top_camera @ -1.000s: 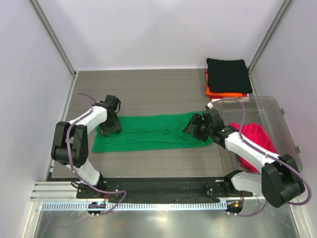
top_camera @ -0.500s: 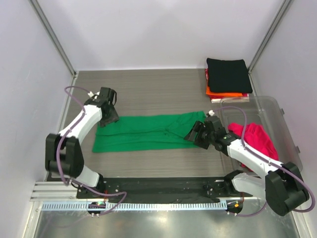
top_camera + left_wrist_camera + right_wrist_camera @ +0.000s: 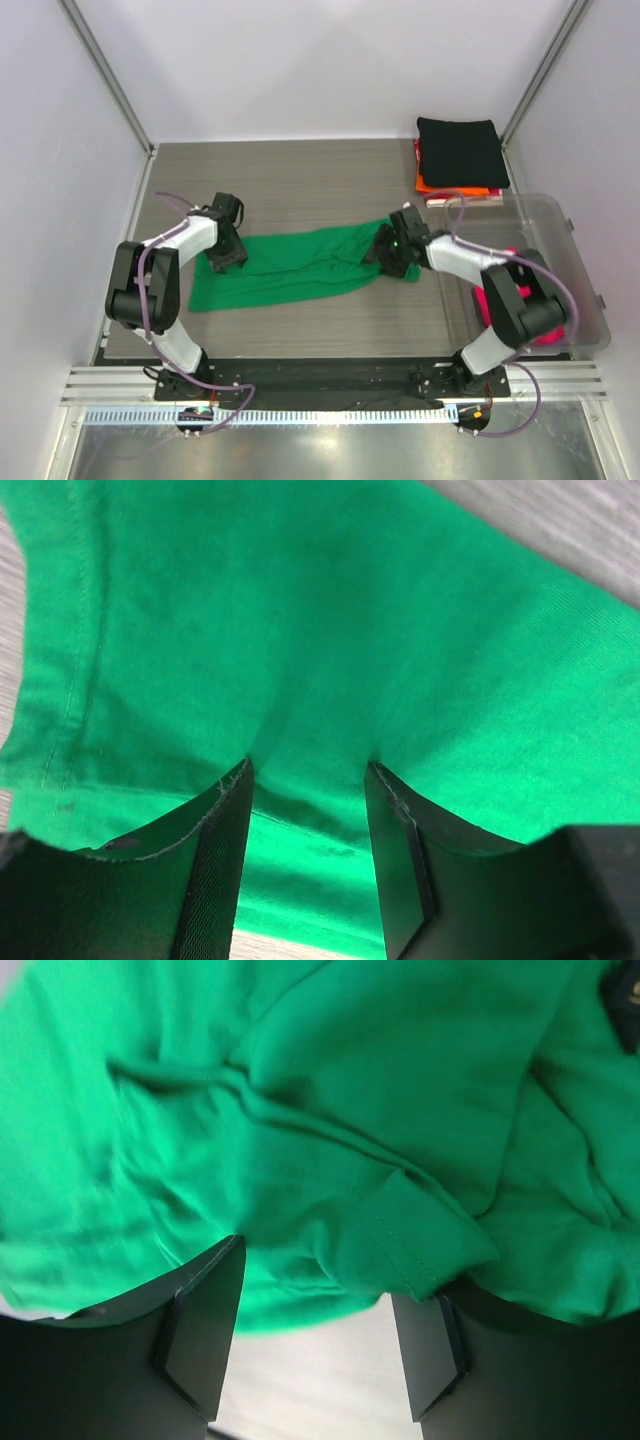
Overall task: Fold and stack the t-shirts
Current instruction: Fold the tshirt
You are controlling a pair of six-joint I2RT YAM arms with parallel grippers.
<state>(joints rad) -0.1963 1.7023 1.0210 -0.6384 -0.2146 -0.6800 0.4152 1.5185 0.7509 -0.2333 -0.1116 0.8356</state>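
I should turn the smooth end of the green t-shirt's long strip point(image 3: 300, 268) toward the near edge point(image 3: 320, 346) before both my grippers fold that end up, because the strip lies crosswise.
A bright green t-shirt point(image 3: 300, 268) lies as a long strip across the middle of the table. My left gripper point(image 3: 228, 257) is down on its left far corner. In the left wrist view the fingers point(image 3: 222, 860) stand apart, with green cloth point(image 3: 300, 630) lying between and beyond them. My right gripper point(image 3: 383, 252) is at the shirt's bunched right end. In the right wrist view its jaws are wide apart over rumpled green cloth point(image 3: 350, 1080) and bare table. A folded stack with a black t-shirt point(image 3: 458, 150) on top of an orange one point(image 3: 450, 188) sits at the back right.
A clear plastic bin point(image 3: 560, 215) stands at the right edge, with a magenta-pink shirt point(image 3: 488, 300) in it, mostly hidden by my right arm. White walls enclose the table on three sides. A metal rail runs along the near edge.
My left gripper came back down onto the shirt's left far corner. My right gripper moved toward the far left, and the shirt's right end bunched up and shifted with it.
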